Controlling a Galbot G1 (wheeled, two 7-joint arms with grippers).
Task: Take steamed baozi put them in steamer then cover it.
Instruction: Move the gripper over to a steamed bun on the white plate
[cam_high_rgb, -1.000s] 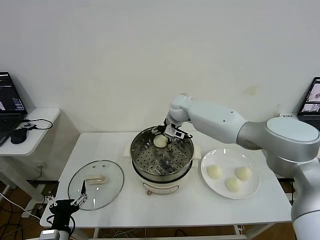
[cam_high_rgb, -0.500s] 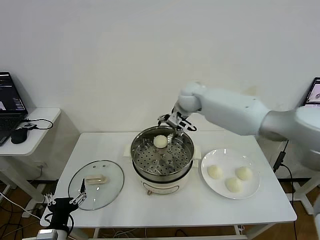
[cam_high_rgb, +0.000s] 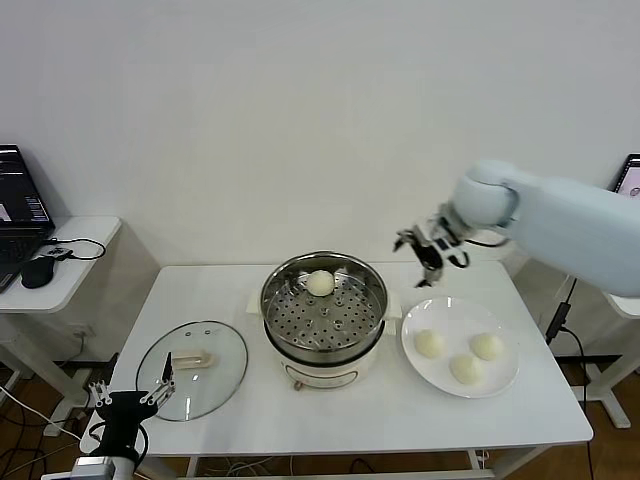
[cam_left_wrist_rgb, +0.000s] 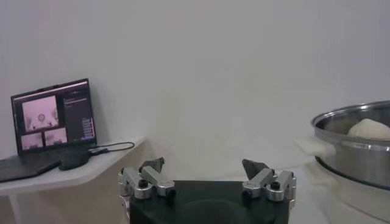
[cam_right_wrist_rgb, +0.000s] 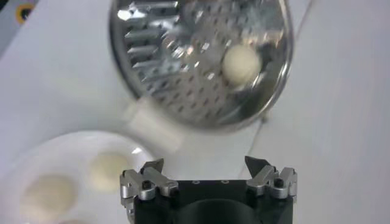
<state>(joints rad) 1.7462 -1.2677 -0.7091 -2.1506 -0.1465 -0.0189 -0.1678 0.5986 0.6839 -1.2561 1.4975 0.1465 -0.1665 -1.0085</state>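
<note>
My gripper will lift the baozi (cam_high_rgb: 429, 344) nearest the steamer, and it will come away alone, because clear gaps (cam_high_rgb: 457, 346) lie between the baozi on the white plate.
One steamed baozi (cam_high_rgb: 320, 283) (cam_right_wrist_rgb: 241, 63) lies on the perforated tray at the back of the steamer (cam_high_rgb: 272, 300) (cam_right_wrist_rgb: 183, 73), which stands uncovered at the table's middle. Three more baozi (cam_high_rgb: 429, 343) (cam_high_rgb: 487, 346) (cam_high_rgb: 466, 369) rest on a white plate (cam_high_rgb: 455, 315) to its right. My right gripper (cam_high_rgb: 428, 248) (cam_right_wrist_rgb: 207, 163) hangs open and empty in the air behind the plate, right of the steamer. The cover (cam_high_rgb: 225, 375), a glass lid with a cream handle (cam_high_rgb: 190, 358), lies flat at the table's front left. My left gripper (cam_high_rgb: 128, 405) (cam_left_wrist_rgb: 204, 164) stays open and empty, in the air by the lid's front left edge.
A side table (cam_high_rgb: 75, 270) on the left carries a laptop (cam_high_rgb: 20, 200) (cam_left_wrist_rgb: 52, 115), a mouse (cam_high_rgb: 38, 270) and a cable. Another laptop screen (cam_high_rgb: 628, 190) shows at the right edge. The wall stands close behind the table.
My right gripper has lifted away from the steamer and swung right toward the plate, leaving the baozi on the tray. The left arm has barely moved.
</note>
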